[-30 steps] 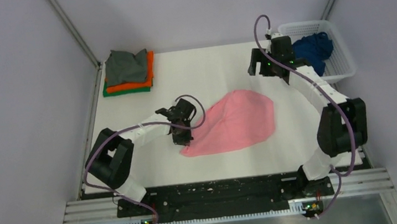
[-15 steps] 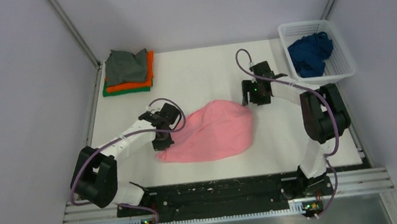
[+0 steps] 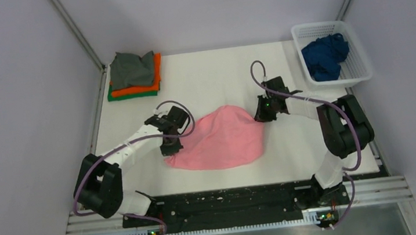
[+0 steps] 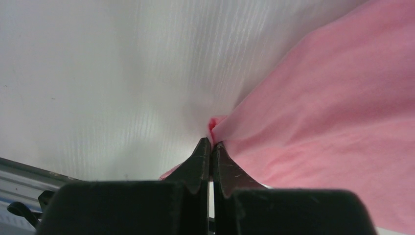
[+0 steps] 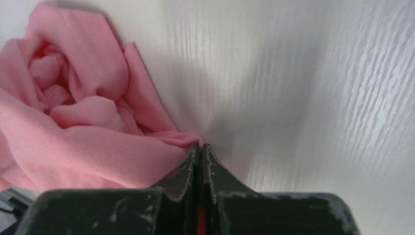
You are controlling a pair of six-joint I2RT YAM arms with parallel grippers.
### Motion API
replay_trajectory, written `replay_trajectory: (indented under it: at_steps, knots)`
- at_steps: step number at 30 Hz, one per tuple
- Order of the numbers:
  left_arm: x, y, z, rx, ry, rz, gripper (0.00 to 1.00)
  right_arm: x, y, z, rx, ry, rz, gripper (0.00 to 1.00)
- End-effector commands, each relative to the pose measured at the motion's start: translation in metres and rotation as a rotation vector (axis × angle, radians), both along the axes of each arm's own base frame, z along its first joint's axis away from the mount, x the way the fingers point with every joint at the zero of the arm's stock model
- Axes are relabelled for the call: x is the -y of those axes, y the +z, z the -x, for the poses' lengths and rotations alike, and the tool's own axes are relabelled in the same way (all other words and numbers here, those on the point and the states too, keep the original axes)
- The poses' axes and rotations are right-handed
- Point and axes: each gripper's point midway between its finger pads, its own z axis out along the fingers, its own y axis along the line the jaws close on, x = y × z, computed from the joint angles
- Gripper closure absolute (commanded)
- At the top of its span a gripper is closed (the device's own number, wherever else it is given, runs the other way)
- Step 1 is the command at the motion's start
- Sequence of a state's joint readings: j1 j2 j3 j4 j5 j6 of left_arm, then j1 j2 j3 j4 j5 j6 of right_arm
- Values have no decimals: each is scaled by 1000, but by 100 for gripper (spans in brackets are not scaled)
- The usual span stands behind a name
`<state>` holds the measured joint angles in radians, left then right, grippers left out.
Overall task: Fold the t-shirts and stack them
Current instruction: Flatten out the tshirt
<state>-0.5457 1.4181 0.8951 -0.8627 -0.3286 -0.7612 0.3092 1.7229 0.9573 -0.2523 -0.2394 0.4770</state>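
The pink t-shirt (image 5: 80,100) bunches beside my right gripper, so next I lift both held edges outward, away from my bases, and pull the edges apart before folding.
A pink t-shirt (image 3: 222,140) lies crumpled in the middle of the white table. My left gripper (image 3: 172,150) is shut on its left edge; the wrist view shows the closed fingertips pinching a fold of pink t-shirt (image 4: 313,117) at my left gripper (image 4: 211,143). My right gripper (image 3: 259,116) is shut on the shirt's upper right edge; pink cloth shows between its closed jaws, and the pink t-shirt (image 5: 83,127) bunches to the left of my right gripper (image 5: 200,147). Folded grey, orange and green t-shirts (image 3: 133,74) are stacked at the back left.
A white lattice basket (image 3: 359,55) at the back right holds a dark blue t-shirt (image 3: 324,55). Grey walls enclose the table on three sides. A metal rail (image 3: 232,205) runs along the near edge by the arm bases.
My right arm swung from the basket down to the pink shirt's upper right edge and shut on it. My left gripper dragged the shirt left, then held still.
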Motion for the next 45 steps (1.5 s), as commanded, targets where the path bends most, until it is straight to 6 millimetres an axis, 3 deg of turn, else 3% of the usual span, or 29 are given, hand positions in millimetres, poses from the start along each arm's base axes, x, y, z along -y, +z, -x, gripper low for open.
replay_trajectory:
  at_steps: [1, 4, 7, 12, 16, 19, 20, 23, 25, 28, 30, 32, 35, 39, 41, 43, 44, 45]
  knots:
    - [12, 27, -22, 119, 22, 72, 100, -23, 46, -3, 102, 22, -128, 100]
    - [19, 58, -39, 231, 27, 126, 100, -14, 97, -26, 274, -17, -101, 100]
    - [31, 123, -68, 434, -22, 207, 100, -1, 178, -47, 510, -69, -78, 100]
    - [42, 266, -95, 870, -140, 345, 100, 36, 297, -57, 838, -186, 19, 100]
    - [33, 390, -91, 1213, -213, 373, 100, 66, 393, -52, 1063, -274, 94, 100]
    - [23, 459, -83, 1365, -221, 367, 100, 75, 457, -37, 1194, -295, 90, 100]
    - [23, 475, -79, 1402, -240, 374, 100, 78, 478, -28, 1238, -298, 82, 100]
    - [23, 507, -63, 1485, -294, 410, 100, 87, 513, -6, 1321, -304, 84, 100]
    - [21, 523, -49, 1533, -321, 430, 100, 88, 530, 10, 1359, -279, 71, 100]
    - [14, 538, -30, 1580, -341, 446, 100, 84, 536, 31, 1366, -220, 39, 100]
    - [8, 536, -26, 1591, -329, 436, 100, 86, 531, 38, 1352, -222, 39, 100]
    - [0, 523, -35, 1568, -260, 403, 100, 92, 514, 36, 1307, -254, 65, 100]
    - [-6, 473, -69, 1409, -135, 297, 100, 107, 476, 23, 1169, -344, 139, 100]
    - [6, 360, -123, 1065, -64, 223, 100, 111, 403, -9, 957, -384, 251, 100]
    - [9, 288, -143, 849, -46, 279, 100, 102, 349, -30, 830, -355, 281, 100]
    - [-10, 220, -155, 662, 47, 269, 100, 90, 293, -53, 700, -299, 278, 100]
    - [-20, 192, -158, 586, 88, 251, 100, 84, 256, -67, 614, -269, 279, 96]
    - [-28, 169, -163, 532, 115, 236, 100, 83, 229, -79, 554, -255, 272, 82]
